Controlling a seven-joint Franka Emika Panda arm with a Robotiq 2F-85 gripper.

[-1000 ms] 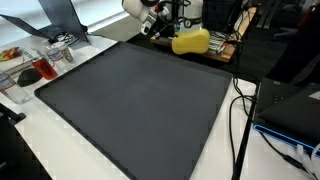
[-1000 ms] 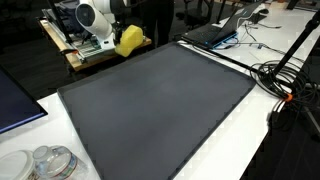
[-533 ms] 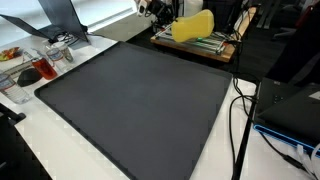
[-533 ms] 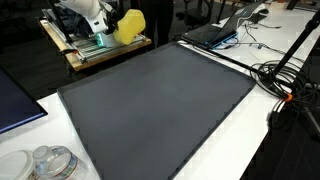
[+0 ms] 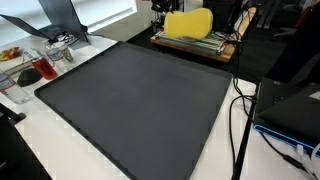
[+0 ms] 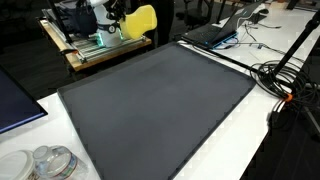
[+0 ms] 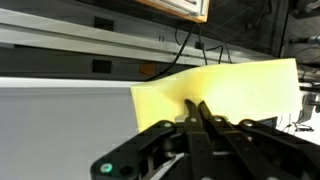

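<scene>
My gripper is holding the yellow sponge's edge (image 5: 190, 23) and the black mat is empty, so I go on moving over the mat (image 5: 124, 66) and let the sponge go there.
A yellow sponge hangs in the air beyond the far edge of the black mat (image 5: 140, 100), over a wooden rack (image 5: 197, 43) (image 6: 92, 50). My gripper (image 7: 197, 106) is shut on the edge of the yellow sponge (image 7: 225, 85), with both fingers pressed together on it. In both exterior views the gripper (image 5: 161, 10) (image 6: 119, 13) shows only in part at the top edge, beside the sponge. Most of the arm is out of frame.
The black mat (image 6: 160, 100) covers most of the white table. Plastic containers and a glass (image 5: 42, 62) (image 6: 45, 162) stand off one corner. A laptop (image 6: 215, 33) and cables (image 6: 285, 80) (image 5: 240, 120) lie along another side.
The gripper has carried the yellow sponge up and farther back from the mat's edge, over the rack. The sponge now hangs flatter and higher.
</scene>
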